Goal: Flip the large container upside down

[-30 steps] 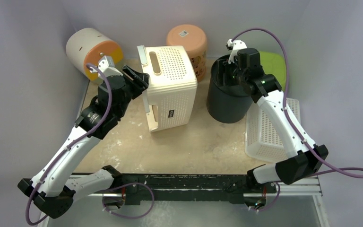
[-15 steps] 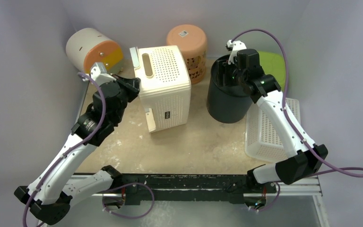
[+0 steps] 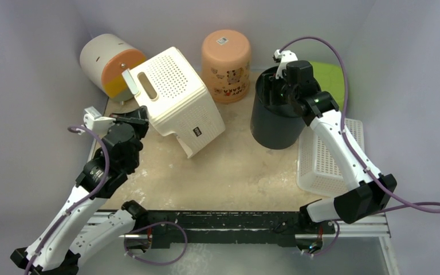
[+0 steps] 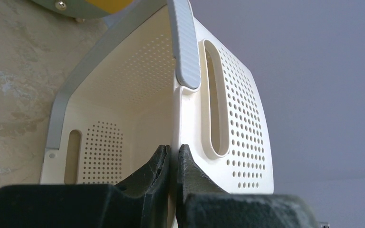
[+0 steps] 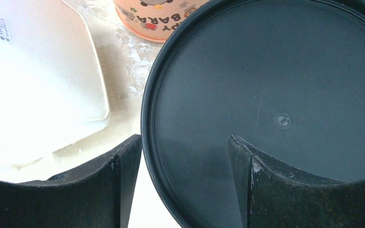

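Observation:
The large container's open side (image 4: 123, 111) is tipping toward the clear surface (image 3: 156, 156), so my left gripper should keep turning the container down until the container's rim lies flat, and then let go.
The large container (image 3: 177, 103) is a cream perforated basket with a grey handle. It is tilted, with its open side facing left toward the left arm. My left gripper (image 3: 139, 118) is shut on the thin side wall at the open rim. In the left wrist view the fingers (image 4: 173, 149) pinch that wall of the container (image 4: 237, 118), one inside and one outside. My right gripper (image 3: 278, 83) hangs open over the black bucket (image 3: 275, 123). Its fingers (image 5: 185, 152) straddle the bucket's rim (image 5: 147, 123) without gripping it.
A peach tub (image 3: 226, 51) stands upside down at the back. A white and orange cylinder (image 3: 112, 60) lies on its side at the back left. A white perforated tray (image 3: 329, 154) and a green item (image 3: 329, 77) are at the right. Walls close in on both sides.
My left gripper has shut on the container's wall and pulled back to the left, tipping the container from its earlier pose into a tilt. The right arm has not moved.

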Action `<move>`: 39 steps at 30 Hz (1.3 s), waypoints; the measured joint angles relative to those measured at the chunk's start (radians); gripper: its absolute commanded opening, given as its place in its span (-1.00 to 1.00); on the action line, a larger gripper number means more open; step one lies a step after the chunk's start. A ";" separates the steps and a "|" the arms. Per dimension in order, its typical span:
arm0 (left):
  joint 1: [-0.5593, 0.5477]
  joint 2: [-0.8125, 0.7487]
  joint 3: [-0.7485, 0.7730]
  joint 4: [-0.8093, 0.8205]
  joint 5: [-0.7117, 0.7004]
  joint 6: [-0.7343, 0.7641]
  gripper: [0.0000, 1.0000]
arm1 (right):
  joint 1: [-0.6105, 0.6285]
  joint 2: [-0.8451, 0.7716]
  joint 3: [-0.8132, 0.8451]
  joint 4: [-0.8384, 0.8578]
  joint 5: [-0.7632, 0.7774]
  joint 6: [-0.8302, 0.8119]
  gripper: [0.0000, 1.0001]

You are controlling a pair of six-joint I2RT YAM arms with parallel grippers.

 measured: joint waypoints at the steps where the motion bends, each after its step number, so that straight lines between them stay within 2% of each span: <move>1: 0.000 -0.007 -0.006 -0.008 -0.011 -0.022 -1.00 | 0.000 0.000 -0.002 0.003 0.000 0.000 0.38; 9: 0.002 -0.016 -0.056 -0.105 -0.068 -0.174 -1.00 | 0.000 -0.001 -0.035 0.027 -0.007 0.004 0.38; 14: 0.002 0.018 -0.203 -0.380 0.005 -0.202 -1.00 | 0.000 -0.006 -0.055 0.056 -0.023 0.007 0.38; 17: 0.002 0.046 -0.255 -0.481 0.042 -0.206 -1.00 | 0.000 -0.008 -0.071 0.067 -0.027 0.007 0.38; 30: 0.002 0.106 -0.247 -0.495 0.052 -0.195 -1.00 | -0.005 -0.008 -0.086 0.077 -0.038 0.005 0.38; 32: 0.002 0.155 -0.216 -0.499 0.056 -0.177 -0.63 | -0.005 -0.008 -0.085 0.076 -0.043 0.001 0.38; 34: 0.002 0.216 -0.173 -0.499 0.059 -0.153 -0.09 | -0.005 -0.007 -0.082 0.072 -0.048 -0.003 0.40; 36: 0.002 0.267 -0.130 -0.515 0.064 -0.121 0.00 | -0.005 -0.003 -0.069 0.059 -0.053 -0.007 0.65; 39: 0.002 0.277 -0.096 -0.514 0.068 -0.089 0.08 | -0.005 0.012 -0.024 0.042 -0.052 -0.014 0.88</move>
